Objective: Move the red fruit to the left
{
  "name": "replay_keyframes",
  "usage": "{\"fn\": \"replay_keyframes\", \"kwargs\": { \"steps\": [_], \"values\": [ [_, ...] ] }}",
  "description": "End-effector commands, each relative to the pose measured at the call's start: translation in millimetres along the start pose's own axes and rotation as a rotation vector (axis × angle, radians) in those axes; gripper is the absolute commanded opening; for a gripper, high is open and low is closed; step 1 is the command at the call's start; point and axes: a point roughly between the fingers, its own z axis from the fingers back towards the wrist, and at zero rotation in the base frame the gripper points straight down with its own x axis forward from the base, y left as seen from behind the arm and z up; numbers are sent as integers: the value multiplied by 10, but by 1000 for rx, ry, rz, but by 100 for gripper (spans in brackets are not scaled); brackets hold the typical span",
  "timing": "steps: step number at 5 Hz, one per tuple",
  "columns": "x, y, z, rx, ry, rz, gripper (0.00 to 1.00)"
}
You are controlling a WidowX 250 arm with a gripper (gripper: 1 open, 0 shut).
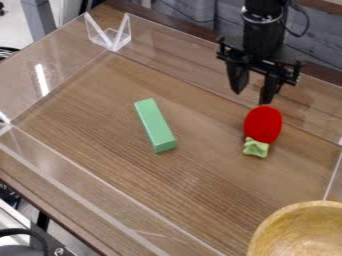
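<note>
Next, my gripper backs away first, then comes forward over the fruit's middle (263, 127) and closes there, because its open fingers are behind the red fruit's far edge (266, 109).
The red fruit (263, 122) is a small soft toy strawberry lying on the wooden table at the right, its light green cap (257, 148) pointing toward the front. My gripper (258, 90) hangs just behind and above it, pointing down. Its dark fingers (242, 84) are spread open and hold nothing. The fingertips stand near the fruit's top edge, and I cannot tell whether they touch it.
A long green block (155, 125) lies left of centre on the table. Clear plastic walls (107, 35) fence the work area on all sides. A pale wooden bowl (302, 230) sits at the front right corner.
</note>
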Motion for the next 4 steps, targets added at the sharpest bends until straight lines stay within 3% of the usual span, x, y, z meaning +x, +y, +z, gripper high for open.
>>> {"fn": "replay_keyframes", "kwargs": {
  "steps": [1,2,3,4],
  "values": [
    [52,103,133,-4,-41,1,0],
    [47,225,140,-3,-40,13,0],
    [-10,153,111,-2,-29,37,100],
    [-58,71,86,-1,-20,59,100]
  ]
}}
